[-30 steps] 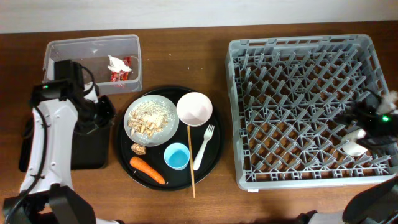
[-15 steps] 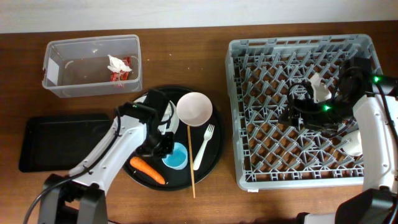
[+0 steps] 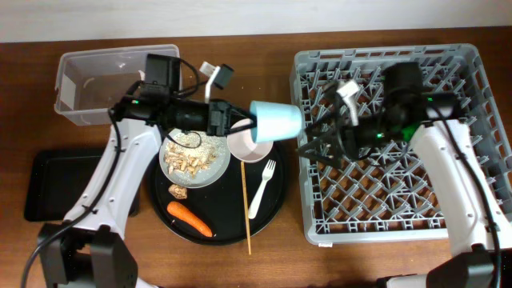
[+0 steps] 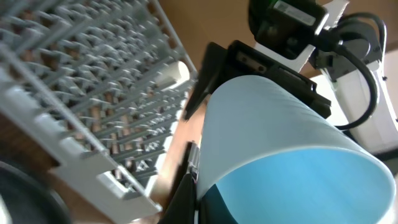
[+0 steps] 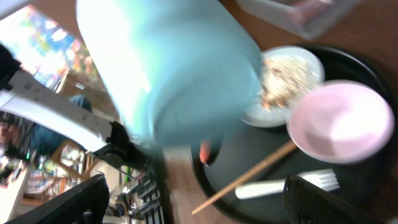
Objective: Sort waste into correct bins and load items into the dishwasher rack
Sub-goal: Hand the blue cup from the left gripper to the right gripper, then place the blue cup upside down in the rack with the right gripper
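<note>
I should take the cup's base with my right gripper and set the cup at the rack's outer side, because my left gripper holds the light-blue cup's rim far from there.
My left gripper is shut on the rim of the small light-blue cup and holds it on its side above the pinkish-white bowl. The cup fills the left wrist view and the right wrist view. My right gripper is open and empty at the left edge of the grey dishwasher rack, just right of the cup. The plate holds rice bits. The fork, chopsticks, carrot and brown lump lie on the round tray. The cream cup is in the rack and the wrapper in the clear tub.
The round black tray sits between the bins and the rack. The clear tub is at the back left, partly covered by my left arm. The flat black tray lies at the left edge.
My left gripper has lifted the blue cup off the round tray and carried it up and right. My right arm has swung left across the rack to its left edge, near the cup.
</note>
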`<state>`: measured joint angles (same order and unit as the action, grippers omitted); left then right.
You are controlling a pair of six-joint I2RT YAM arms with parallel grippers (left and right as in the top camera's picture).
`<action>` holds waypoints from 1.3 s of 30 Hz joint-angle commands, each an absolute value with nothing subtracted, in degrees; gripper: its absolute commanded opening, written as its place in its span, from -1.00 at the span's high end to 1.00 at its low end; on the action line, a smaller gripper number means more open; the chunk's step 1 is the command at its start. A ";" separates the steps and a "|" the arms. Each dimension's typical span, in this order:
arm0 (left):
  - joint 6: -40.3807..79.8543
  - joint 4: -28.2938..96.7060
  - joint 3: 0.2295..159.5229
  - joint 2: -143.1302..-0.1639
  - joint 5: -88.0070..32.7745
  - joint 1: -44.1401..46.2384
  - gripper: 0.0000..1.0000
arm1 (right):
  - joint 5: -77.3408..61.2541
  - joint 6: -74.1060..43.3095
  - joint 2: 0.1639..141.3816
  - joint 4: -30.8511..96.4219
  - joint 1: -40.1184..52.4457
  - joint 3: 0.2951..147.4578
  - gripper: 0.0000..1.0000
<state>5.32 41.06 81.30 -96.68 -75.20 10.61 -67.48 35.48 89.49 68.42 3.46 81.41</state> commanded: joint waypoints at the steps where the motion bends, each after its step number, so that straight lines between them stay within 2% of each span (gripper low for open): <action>1: 3.99 40.91 81.52 -97.19 -80.84 14.06 1.00 | -73.38 37.08 88.53 65.65 6.02 81.52 -0.86; 7: 4.01 41.17 81.47 -97.19 -77.91 15.25 1.00 | -75.26 37.08 88.53 61.47 6.24 81.56 -0.64; 10: 4.14 41.36 81.43 -97.41 -74.56 15.35 1.00 | -75.26 37.08 88.53 60.80 6.24 81.56 -0.31; 11: 4.23 41.30 81.43 -97.67 -74.43 15.33 1.00 | -75.26 37.06 88.53 60.80 6.26 81.56 -0.09; 12: 4.23 41.30 81.43 -97.71 -73.60 15.33 1.00 | -75.26 37.06 88.53 60.82 6.26 81.56 0.04; 15: 4.23 40.97 81.43 -97.71 -72.58 15.35 1.00 | -75.26 37.08 88.53 60.82 6.31 81.56 0.09; 16: 4.23 41.01 81.43 -97.71 -72.55 15.33 0.87 | -75.22 37.06 88.53 60.82 6.31 81.56 0.09; 18: 4.23 42.26 81.43 -97.71 -69.91 14.66 0.33 | -71.46 34.44 88.53 60.80 6.20 81.62 0.15; 19: 4.21 46.28 81.43 -97.71 -61.73 13.67 0.25 | -63.53 28.80 88.53 60.75 5.54 81.67 0.21; 20: 4.19 54.02 81.43 -97.71 -43.66 12.58 0.24 | -53.25 22.24 88.47 61.10 4.60 81.71 0.25; 23: 6.42 66.00 81.43 -97.71 -12.49 10.55 0.23 | -32.86 14.50 88.42 71.20 -2.04 88.55 0.27; 25: 6.81 70.06 81.43 -97.71 -3.97 8.62 0.24 | -20.67 8.16 88.42 76.27 -7.09 94.52 0.33; 27: 6.83 70.52 81.43 -97.71 -3.79 7.33 0.24 | -7.66 1.15 88.44 78.56 -13.34 98.37 0.35; 31: 7.03 69.91 81.43 -97.71 -3.86 7.44 0.24 | -3.36 -2.66 94.43 76.93 -26.94 98.39 0.41; 37: 7.03 69.89 81.43 -97.71 -4.25 7.49 0.24 | 3.27 -6.55 104.49 72.14 -32.99 98.39 0.39; 38: 7.01 69.89 81.43 -97.71 -4.25 7.49 0.24 | 3.29 -6.52 105.45 72.16 -32.99 98.37 0.28; 39: 7.03 69.91 81.43 -97.71 -4.25 7.49 0.24 | 3.27 -6.50 106.37 72.07 -32.99 98.37 0.07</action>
